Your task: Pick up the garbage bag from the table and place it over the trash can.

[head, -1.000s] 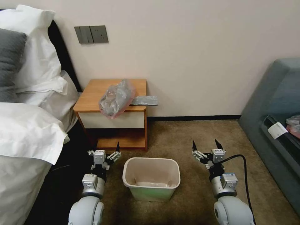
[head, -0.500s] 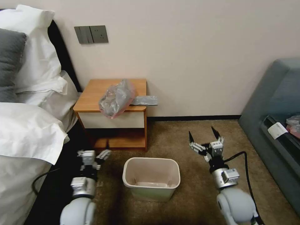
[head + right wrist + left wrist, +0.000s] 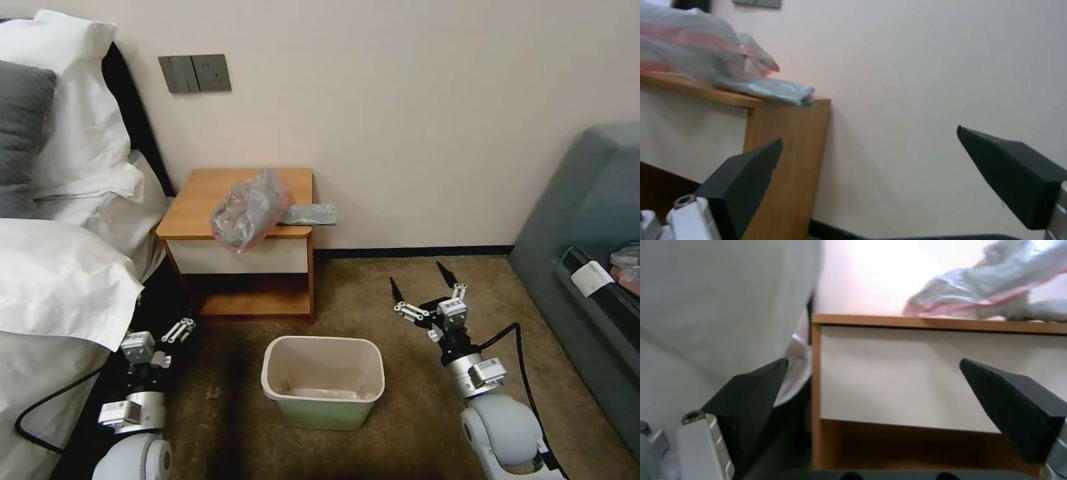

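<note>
My gripper will carry the grey tail [image 3: 315,215], and the garbage bag [image 3: 251,209] will follow it, still puffed up, because the tail sticks straight out past the table's edge.
The garbage bag [image 3: 248,208] lies crumpled on the table [image 3: 197,200], grey with a pink-red band, and its front hangs over the white drawer edge. A grey tail of the bag sticks out past the table's right side. The trash can [image 3: 267,373] stands upright on the carpet in front of the table. My left gripper [image 3: 180,328] is low on the trash can's left, close to the bed, open and holding nothing. My right gripper [image 3: 416,273] is open over the carpet, right of the trash can and below the table top. The wrist views show the garbage bag [image 3: 978,290] [image 3: 693,50] above both open grippers [image 3: 873,360] [image 3: 869,133].
A bed with a white duvet [image 3: 60,280] and pillows flanks the table on the left. A grey sofa [image 3: 587,213] stands at the right, with a white card [image 3: 592,277] on it. A black cable [image 3: 517,340] loops from my right arm. Brown carpet lies between the trash can and the wall.
My left arm has drawn back and left toward the bed. My right gripper has moved forward toward the wall and slightly left. Bag, table and trash can have not moved.
</note>
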Robot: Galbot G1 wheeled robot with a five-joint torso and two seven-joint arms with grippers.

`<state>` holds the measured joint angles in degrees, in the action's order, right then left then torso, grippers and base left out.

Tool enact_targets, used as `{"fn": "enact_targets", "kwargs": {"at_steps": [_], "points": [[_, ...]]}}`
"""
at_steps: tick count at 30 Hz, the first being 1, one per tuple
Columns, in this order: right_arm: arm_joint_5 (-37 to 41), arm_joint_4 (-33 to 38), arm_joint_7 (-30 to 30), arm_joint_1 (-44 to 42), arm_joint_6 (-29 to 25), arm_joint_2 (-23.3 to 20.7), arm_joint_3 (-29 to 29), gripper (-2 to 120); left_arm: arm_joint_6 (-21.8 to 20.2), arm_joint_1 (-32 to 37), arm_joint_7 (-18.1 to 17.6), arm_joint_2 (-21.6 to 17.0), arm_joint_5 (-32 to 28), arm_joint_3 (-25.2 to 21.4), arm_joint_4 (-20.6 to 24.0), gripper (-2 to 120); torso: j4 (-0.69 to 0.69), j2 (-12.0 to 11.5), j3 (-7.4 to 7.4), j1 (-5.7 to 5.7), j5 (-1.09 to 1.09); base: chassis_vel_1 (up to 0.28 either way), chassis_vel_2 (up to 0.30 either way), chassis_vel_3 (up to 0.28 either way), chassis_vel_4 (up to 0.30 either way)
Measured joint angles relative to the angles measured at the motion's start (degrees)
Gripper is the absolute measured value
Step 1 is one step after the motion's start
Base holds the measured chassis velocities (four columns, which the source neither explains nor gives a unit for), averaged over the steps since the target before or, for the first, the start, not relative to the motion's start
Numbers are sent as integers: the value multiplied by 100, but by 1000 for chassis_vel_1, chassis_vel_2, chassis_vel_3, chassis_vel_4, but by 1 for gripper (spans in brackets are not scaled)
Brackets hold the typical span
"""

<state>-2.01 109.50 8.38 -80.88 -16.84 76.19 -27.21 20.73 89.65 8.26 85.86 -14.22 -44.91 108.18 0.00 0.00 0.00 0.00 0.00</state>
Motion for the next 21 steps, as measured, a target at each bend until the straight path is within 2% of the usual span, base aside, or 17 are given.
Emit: {"fn": "enact_targets", "kwargs": {"at_steps": [5, 7, 8, 11, 12, 14, 19, 21], "points": [[-353, -268, -5, 290, -209, -212, 152, 100, 101, 13, 170, 43, 211, -4, -14, 97, -1, 0, 0, 0, 1, 0, 0, 0, 0], [-932, -508, -67, 707, -224, -485, 313, 100, 104, 44, 41, 114, 531, -22, -14, 96, 1, 0, 0, 0, 1, 0, 0, 0, 0], [-932, -508, -67, 707, -224, -485, 313, 100, 104, 44, 41, 114, 531, -22, -14, 96, 1, 0, 0, 0, 1, 0, 0, 0, 0], [-1906, -901, -58, 1411, -274, -795, 602, 100, 100, 75, -83, 210, 640, -24, -22, 96, 0, 0, 0, 0, 1, 0, 0, 0, 0], [-1906, -901, -58, 1411, -274, -795, 602, 100, 100, 75, -83, 210, 640, -24, -22, 96, 0, 0, 0, 0, 1, 0, 0, 0, 0], [-2401, -1208, -63, 1952, -279, -946, 961, 100, 119, 58, -95, 268, 739, -22, -94, 96, 2, 0, 0, 0, 0, 0, 0, 0, 0], [-3114, -1659, -25, 2594, -334, -972, 1366, 100, 142, -27, -114, 327, 852, -4, -217, 96, 0, 0, 0, 0, 0, 0, 0, 0, 0], [-3538, -2062, -134, 3037, -421, -884, 1592, 100, 143, -64, -121, 330, 861, 7, -282, 96, 0, 0, 1, 0, 0, 0, 0, 0, 0]]}}
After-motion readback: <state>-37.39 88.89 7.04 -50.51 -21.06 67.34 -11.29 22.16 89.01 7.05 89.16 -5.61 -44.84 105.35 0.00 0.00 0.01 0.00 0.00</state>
